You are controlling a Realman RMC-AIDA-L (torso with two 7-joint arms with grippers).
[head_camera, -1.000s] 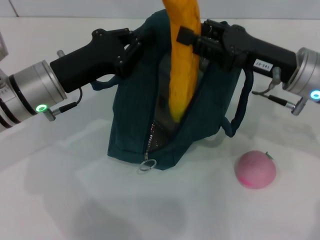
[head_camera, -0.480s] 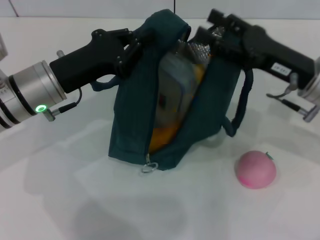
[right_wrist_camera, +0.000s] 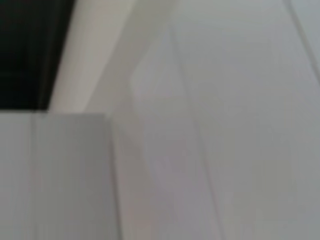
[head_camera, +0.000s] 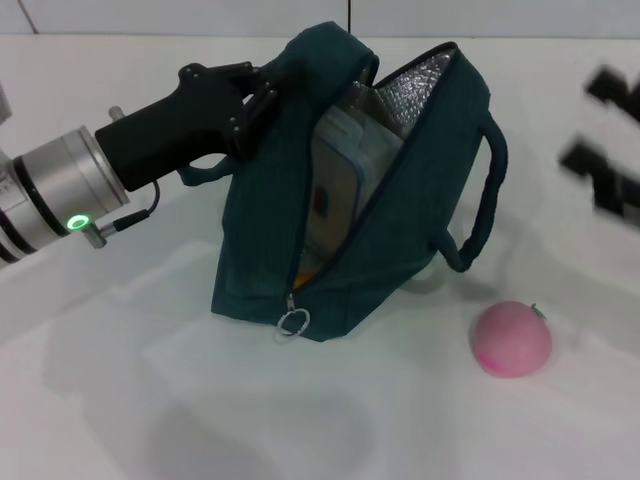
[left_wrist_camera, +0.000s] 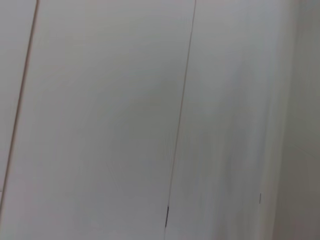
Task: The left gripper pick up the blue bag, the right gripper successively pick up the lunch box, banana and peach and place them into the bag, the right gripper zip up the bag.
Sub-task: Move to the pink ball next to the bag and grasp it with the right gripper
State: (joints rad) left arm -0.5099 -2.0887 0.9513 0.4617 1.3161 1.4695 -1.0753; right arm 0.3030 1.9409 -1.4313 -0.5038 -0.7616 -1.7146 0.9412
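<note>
I keep my right gripper's fingers apart and lower them toward the peach [head_camera: 511, 340] until they are on both sides of it, because the pink peach lies clear of the bag's handle [head_camera: 464, 257].
The blue bag [head_camera: 400, 240] stands open on the white table, its silver lining showing. My left gripper [head_camera: 266, 100] is shut on the bag's upper left edge and holds it up. Inside the bag stands the lunch box [head_camera: 345, 185], with a sliver of the yellow banana [head_camera: 309, 266] below it. To the right of the bag, the pink peach [head_camera: 511, 338] lies on the table. My right gripper [head_camera: 604, 125] is a blurred shape at the right edge, well away from the bag, fingers apart and empty. Neither wrist view shows any task object.
The zipper's metal ring pull [head_camera: 292, 322] hangs at the bag's front lower corner. One loop handle [head_camera: 487, 200] droops on the bag's right side. The white table [head_camera: 150, 400] stretches in front of the bag.
The banana, held upright over the bag's mouth a second ago, has dropped inside. My right gripper let go and pulled away to the right edge. The left gripper stayed on the bag.
</note>
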